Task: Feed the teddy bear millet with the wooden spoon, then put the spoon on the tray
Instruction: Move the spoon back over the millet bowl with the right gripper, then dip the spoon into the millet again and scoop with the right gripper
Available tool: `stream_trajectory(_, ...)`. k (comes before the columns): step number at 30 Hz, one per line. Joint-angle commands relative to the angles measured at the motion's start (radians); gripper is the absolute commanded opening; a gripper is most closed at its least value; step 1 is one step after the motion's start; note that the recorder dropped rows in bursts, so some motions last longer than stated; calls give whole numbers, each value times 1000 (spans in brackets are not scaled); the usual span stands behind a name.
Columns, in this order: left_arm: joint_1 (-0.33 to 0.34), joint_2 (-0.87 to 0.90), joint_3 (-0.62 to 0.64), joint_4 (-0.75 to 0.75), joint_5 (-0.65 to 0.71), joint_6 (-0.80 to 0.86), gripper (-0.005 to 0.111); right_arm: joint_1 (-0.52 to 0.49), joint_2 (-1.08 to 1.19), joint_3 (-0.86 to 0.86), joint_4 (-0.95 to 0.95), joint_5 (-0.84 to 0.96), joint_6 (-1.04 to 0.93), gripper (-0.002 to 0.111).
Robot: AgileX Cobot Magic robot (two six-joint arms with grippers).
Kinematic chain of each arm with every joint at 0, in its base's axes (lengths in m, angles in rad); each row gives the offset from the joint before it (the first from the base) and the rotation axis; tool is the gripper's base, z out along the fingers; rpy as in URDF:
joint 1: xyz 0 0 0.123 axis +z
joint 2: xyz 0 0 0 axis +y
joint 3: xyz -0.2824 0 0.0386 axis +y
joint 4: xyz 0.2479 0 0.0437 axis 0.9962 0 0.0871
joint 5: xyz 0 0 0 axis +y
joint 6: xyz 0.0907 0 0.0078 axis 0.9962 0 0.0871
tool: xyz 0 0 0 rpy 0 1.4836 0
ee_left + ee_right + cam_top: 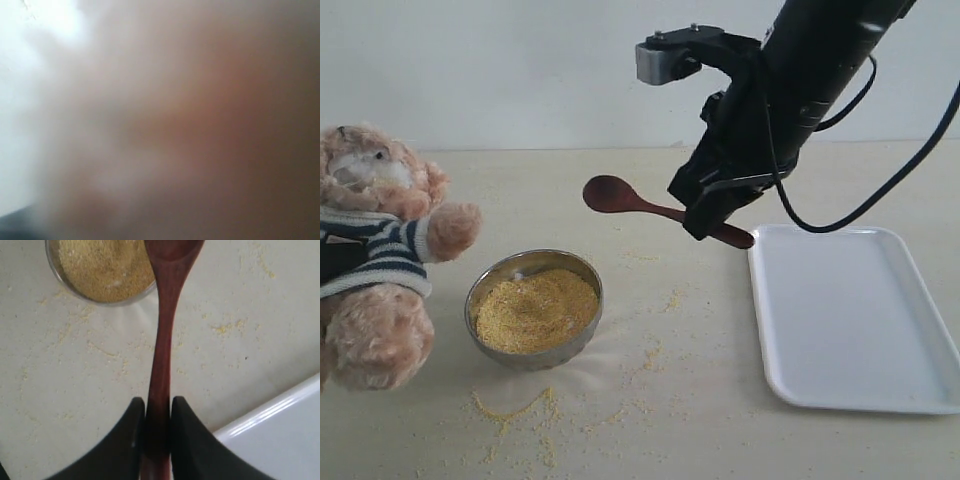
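Note:
The wooden spoon's oval bowl [609, 194] is above the table and empty. My right gripper should lower it into the millet [538, 308] and scoop some up before it feeds the teddy bear.
My right gripper [705, 218] [158, 412] is shut on the handle of the dark wooden spoon [620, 198] [165, 330] and holds it level above the table, its oval bowl pointing left toward the teddy bear [375, 250]. The bear in its striped shirt sits at the far left. Yellow millet [535, 308] [102, 265] fills a steel bowl [485, 290] below and left of the spoon. The white tray [850, 320] [280, 440] lies flat at the right, just beside the gripper. The left wrist view is a brownish blur with no gripper to be seen.
Stray millet grains [520, 410] lie scattered on the beige tabletop in front of and to the right of the bowl. A black cable [880, 190] hangs from the right arm above the tray.

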Motion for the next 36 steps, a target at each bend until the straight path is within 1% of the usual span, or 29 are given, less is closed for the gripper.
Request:
stream_trajectory(1,-1,-1,-27,-16,23,3,5,36,-13,-15,20,-79,-42,0)
stream_trajectory(4,-1,-1,-36,-16,-16,-32,5,101,-13,-35,-7,-121,-42,0)
stream_trajectory(7,-1,-1,-45,-16,-57,-48,5,178,-13,-35,-106,-191,-42,0)
stream_trajectory(13,-1,18,-58,-16,-63,-48,5,318,29,-35,-434,-335,-87,0)
stream_trajectory(15,-1,21,-58,-16,-63,-48,5,348,46,-35,-533,-366,-82,0)
stream_trajectory(17,-1,21,-58,-16,-63,-48,5,362,63,-35,-591,-364,-72,0)
stream_trajectory(19,-1,21,-58,-16,-63,-48,5,370,85,-35,-644,-323,-72,0)
stream_trajectory(22,-1,21,-58,-16,-63,-48,5,370,128,-35,-703,-214,-72,0)
stream_trajectory(25,-1,21,-58,-16,-65,-48,5,370,165,-35,-710,-140,-60,0)
stream_trajectory(27,-1,21,-58,-16,-65,-48,5,370,174,-35,-708,-141,-19,0)
stream_trajectory(30,-1,21,-58,-16,-65,-48,5,370,176,-35,-697,-192,22,0)
stream_trajectory(36,-1,21,-58,-16,-65,-48,5,370,185,-35,-672,-298,29,0)
